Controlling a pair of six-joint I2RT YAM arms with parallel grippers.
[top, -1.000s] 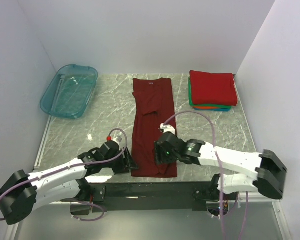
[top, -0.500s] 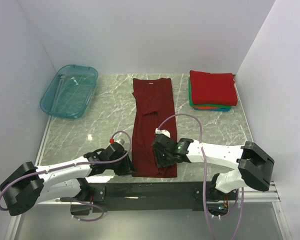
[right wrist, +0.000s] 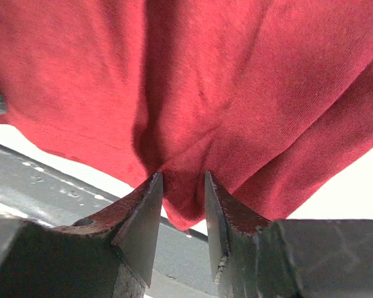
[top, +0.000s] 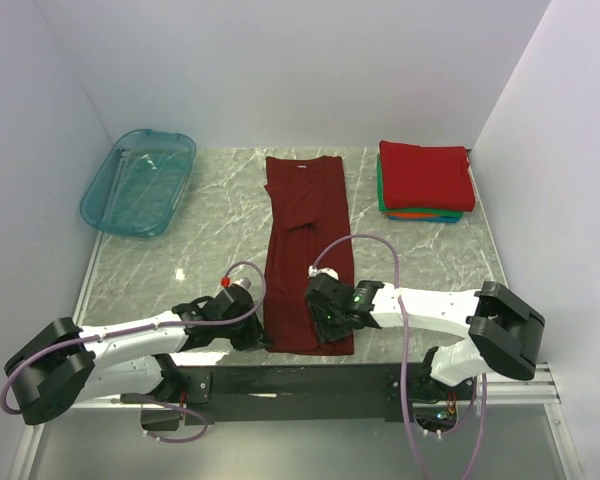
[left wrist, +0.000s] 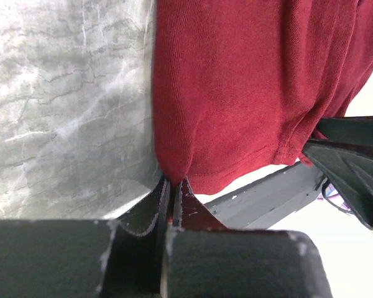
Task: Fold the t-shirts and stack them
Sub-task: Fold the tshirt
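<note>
The hem bunches up (right wrist: 184, 208) at my right gripper's fingers, so next my right gripper straightens the hem's free corner (top: 349, 349) first while my left gripper pins the other.
The dark maroon t-shirt (top: 308, 240) lies as a long narrow strip down the middle of the table, its white neck label (top: 302, 167) at the far end. My left gripper (top: 262, 343) is shut on the near-left hem corner; in the left wrist view the maroon cloth (left wrist: 236, 93) is pinched flat between the fingertips of this gripper (left wrist: 173, 181). My right gripper (top: 328, 335) is at the near-right part of the hem. The right wrist view shows a bunched fold of the cloth (right wrist: 205, 81) squeezed between the right gripper's (right wrist: 183, 177) narrowly parted jaws.
A folded stack of t-shirts (top: 425, 175), bright red on top with green, orange and blue edges below, sits at the far right. A translucent teal tub (top: 138, 182) stands at the far left. The table's near edge and a dark rail (top: 300, 380) run just below the hem.
Both grippers moved down to the near hem and closed. The left one pinched the left corner fully. The right one narrowed onto a fold of cloth.
</note>
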